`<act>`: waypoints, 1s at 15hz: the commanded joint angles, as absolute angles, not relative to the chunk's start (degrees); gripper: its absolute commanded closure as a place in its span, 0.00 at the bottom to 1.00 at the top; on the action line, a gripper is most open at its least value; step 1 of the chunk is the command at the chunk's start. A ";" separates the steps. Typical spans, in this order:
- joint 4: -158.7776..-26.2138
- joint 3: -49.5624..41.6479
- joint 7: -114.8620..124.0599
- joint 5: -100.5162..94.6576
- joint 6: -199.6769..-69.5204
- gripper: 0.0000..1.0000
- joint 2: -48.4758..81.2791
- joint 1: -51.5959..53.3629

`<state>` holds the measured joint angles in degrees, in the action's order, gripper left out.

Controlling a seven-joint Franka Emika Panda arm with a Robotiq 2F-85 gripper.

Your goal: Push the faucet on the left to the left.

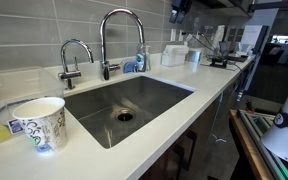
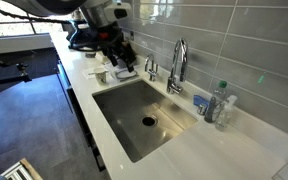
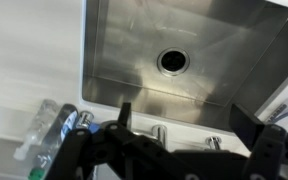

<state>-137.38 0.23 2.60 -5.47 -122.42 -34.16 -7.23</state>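
The robot's empty gripper hangs high and clear of the tall faucet (image 1: 106, 40), so it should go on toward the small faucet (image 1: 71, 62) before its fingers close together for the push.
The small chrome gooseneck faucet (image 1: 74, 58) stands at the back rim of the steel sink (image 1: 149, 95), beside the taller arched faucet (image 1: 119, 40). It shows in both exterior views (image 2: 151, 68). My gripper (image 2: 124, 62) hangs over the counter, a little to the side of the small faucet and apart from it. In the wrist view the two fingers (image 3: 184, 112) are spread wide with nothing between them. Below them show the small faucet's top (image 3: 214, 143) and the tall faucet's top (image 3: 159, 132).
A printed paper cup (image 1: 39, 122) stands on the white counter near the sink's corner. A clear water bottle (image 2: 219, 102) and a blue item stand beside the tall faucet. A white container (image 1: 172, 55) and dark gear sit further along the counter. The tiled wall is close behind the faucets.
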 commanded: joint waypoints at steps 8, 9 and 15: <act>-111.75 5.39 -4.76 -19.22 -128.52 0.00 -16.23 -2.76; -110.22 4.34 -7.50 -18.01 -130.25 0.00 -14.48 -2.17; -103.09 1.61 -18.98 -10.91 -134.37 0.51 -3.70 0.88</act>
<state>-107.72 2.08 -16.19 -11.85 -134.03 -9.38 -0.54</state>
